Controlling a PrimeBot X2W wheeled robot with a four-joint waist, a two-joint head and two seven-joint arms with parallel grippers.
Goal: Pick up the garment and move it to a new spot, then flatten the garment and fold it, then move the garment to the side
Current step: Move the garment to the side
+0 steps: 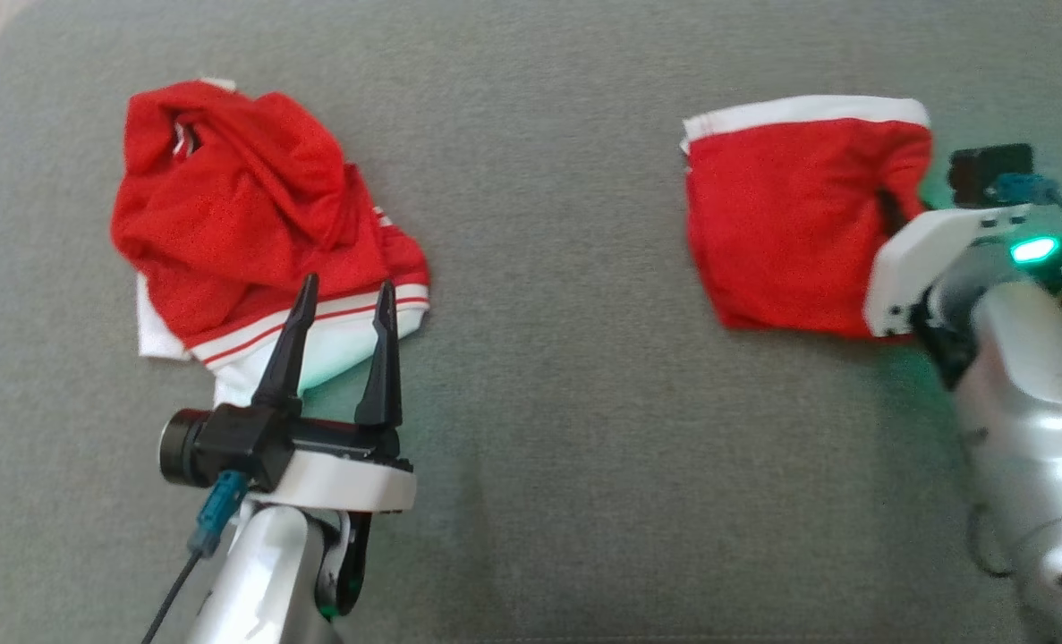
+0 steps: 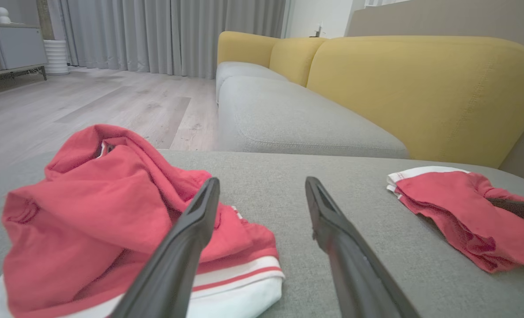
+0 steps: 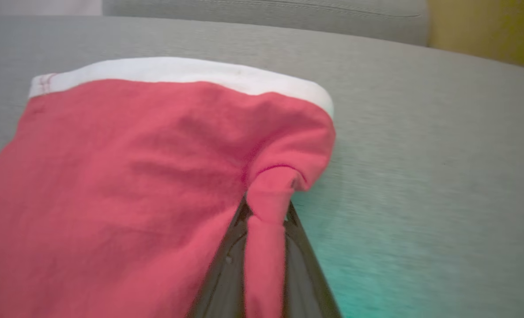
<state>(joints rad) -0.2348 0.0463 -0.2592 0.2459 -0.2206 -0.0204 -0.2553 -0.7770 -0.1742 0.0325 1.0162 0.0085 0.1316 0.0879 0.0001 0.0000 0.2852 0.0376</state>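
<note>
A bit of black and white [image 1: 184, 140] pokes out of a fold. I expect the crumpled garment [image 1: 248, 209] to show hidden lettering when I pull it open.
A red garment [image 1: 790, 215] with a white band lies folded at the right of the grey cushion [image 1: 548, 402]. My right gripper [image 1: 890, 213] is at its right edge, shut on a pinched fold of the red cloth. The right wrist view shows that garment [image 3: 133, 176] with a tuck of fabric squeezed between the right gripper [image 3: 268, 206] fingers. A second red garment [image 1: 235, 197] with white striped trim lies crumpled at the left. My left gripper [image 1: 344, 295] stands open just in front of it, holding nothing, its left fingertip [image 2: 209, 194] over the trim of the crumpled garment [image 2: 98, 212].
The left wrist view shows a grey sofa seat [image 2: 288, 119] with yellow back cushions [image 2: 420, 88] beyond the cushion's far edge, wooden floor [image 2: 89, 106] and curtains to the left. The grey cushion between the two garments is bare.
</note>
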